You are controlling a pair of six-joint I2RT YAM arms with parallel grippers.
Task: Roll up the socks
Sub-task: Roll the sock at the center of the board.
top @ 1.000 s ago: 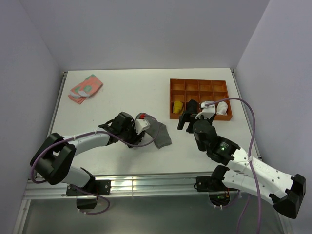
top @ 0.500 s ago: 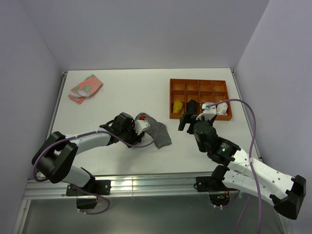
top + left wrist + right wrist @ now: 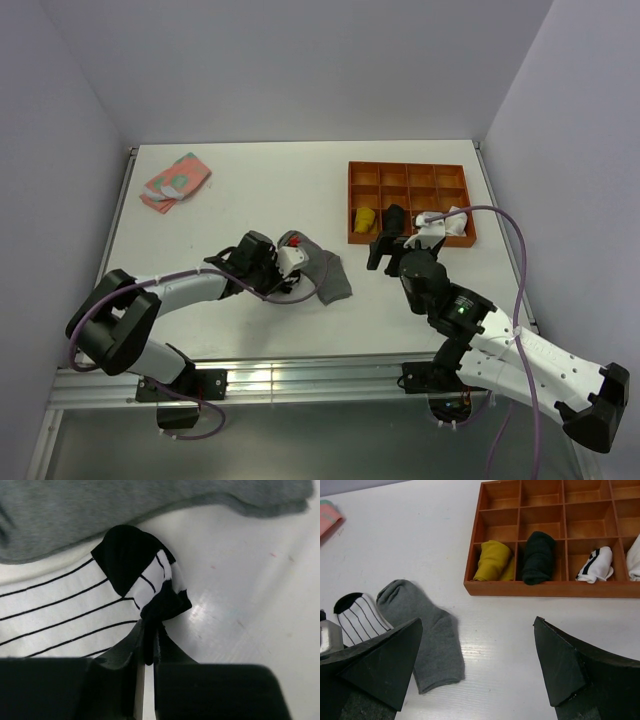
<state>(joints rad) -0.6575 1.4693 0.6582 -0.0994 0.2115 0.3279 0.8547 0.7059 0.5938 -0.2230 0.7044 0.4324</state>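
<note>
Next, I grip the sock's black edge (image 3: 125,555) next to the fold with my right gripper and free my left gripper, because the striped sock's black edge folds over at my left gripper.
The white sock with thin black stripes (image 3: 60,610) lies flat on the table, and the plain grey sock (image 3: 150,505) lies just beyond it, touching it. My left gripper (image 3: 148,630) is shut on a pinched fold of the striped sock's black edge. From above, this gripper (image 3: 287,276) sits low at the striped sock (image 3: 291,254), with the grey sock (image 3: 331,275) to its right. My right gripper (image 3: 478,622) hovers open and holds nothing, above bare table between the grey sock (image 3: 427,630) and the tray.
An orange compartment tray (image 3: 545,589) stands at the right, holding a yellow bundle (image 3: 492,560), a black bundle (image 3: 538,557) and a white-and-black bundle (image 3: 596,564). A pink sock pair (image 3: 175,180) lies at the far left. Side walls enclose the table.
My left gripper has closed from open onto the striped sock's black edge. The right arm has shifted only slightly and stays open.
</note>
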